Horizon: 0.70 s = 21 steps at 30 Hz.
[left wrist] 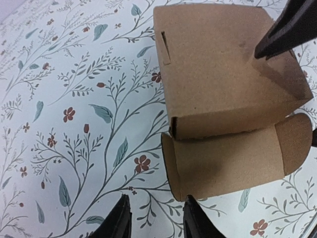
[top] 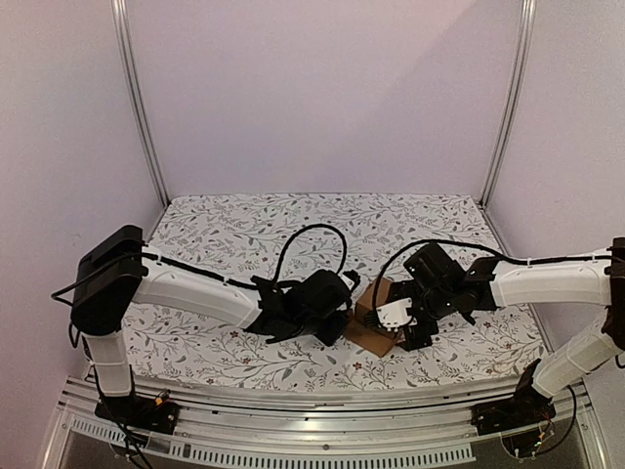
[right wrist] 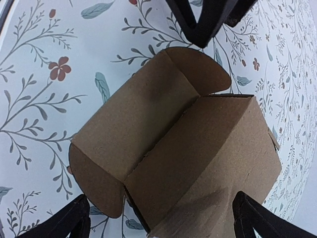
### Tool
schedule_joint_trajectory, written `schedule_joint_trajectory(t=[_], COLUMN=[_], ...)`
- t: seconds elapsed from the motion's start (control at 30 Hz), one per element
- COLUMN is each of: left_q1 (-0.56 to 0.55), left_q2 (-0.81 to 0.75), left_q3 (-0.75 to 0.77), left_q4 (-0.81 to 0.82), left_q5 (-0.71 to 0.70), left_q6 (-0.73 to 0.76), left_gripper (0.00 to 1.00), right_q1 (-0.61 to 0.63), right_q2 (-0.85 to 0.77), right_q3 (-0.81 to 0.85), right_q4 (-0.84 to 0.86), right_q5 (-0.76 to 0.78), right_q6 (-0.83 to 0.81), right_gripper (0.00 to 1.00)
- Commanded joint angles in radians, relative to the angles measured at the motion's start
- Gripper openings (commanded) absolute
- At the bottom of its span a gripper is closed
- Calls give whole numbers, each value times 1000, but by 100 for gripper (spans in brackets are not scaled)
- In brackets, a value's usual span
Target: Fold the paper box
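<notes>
The lid flap's near ear [left wrist: 171, 166] is in front of one finger of my open left gripper, so my left gripper should line up its middle with that ear's edge [left wrist: 175, 192] and pinch it.
The paper box [top: 369, 330] is a brown cardboard cube, partly folded, standing on the floral cloth between both arms. In the left wrist view its body [left wrist: 218, 79] is closed, and a lid flap [left wrist: 233, 161] with rounded ears lies open toward me. My left gripper [left wrist: 157, 218] is open just short of that flap with nothing between its fingers; its right fingertip [left wrist: 195, 215] is at the flap's edge. My right gripper [right wrist: 161, 223] is open wide and straddles the paper box [right wrist: 198, 148] from the other side. One right finger [left wrist: 285, 29] rests over the box's top corner.
The floral tablecloth [top: 244, 234] covers the table. A metal frame post [top: 142, 107] stands at the back left and another [top: 508, 107] at the back right. A metal rail [top: 312, 401] runs along the near edge.
</notes>
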Motion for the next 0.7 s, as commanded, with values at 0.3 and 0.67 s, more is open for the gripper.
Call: schedule_joint_trajectory(t=[0.3,0.67], left_q1=[12,14], left_q2=[27,61], left_q3=[-16,32], left_q4=[96,85], left_q5=[83,36], left_q6=[-82,35], left_gripper=[33,3], right_q1=[-124,-228], right_q2=[-76,114], right_q3=[181,270], right_q4=[-264,-198], right_q5=[-242,-237], right_q6=[53,162], right_gripper=[99,99])
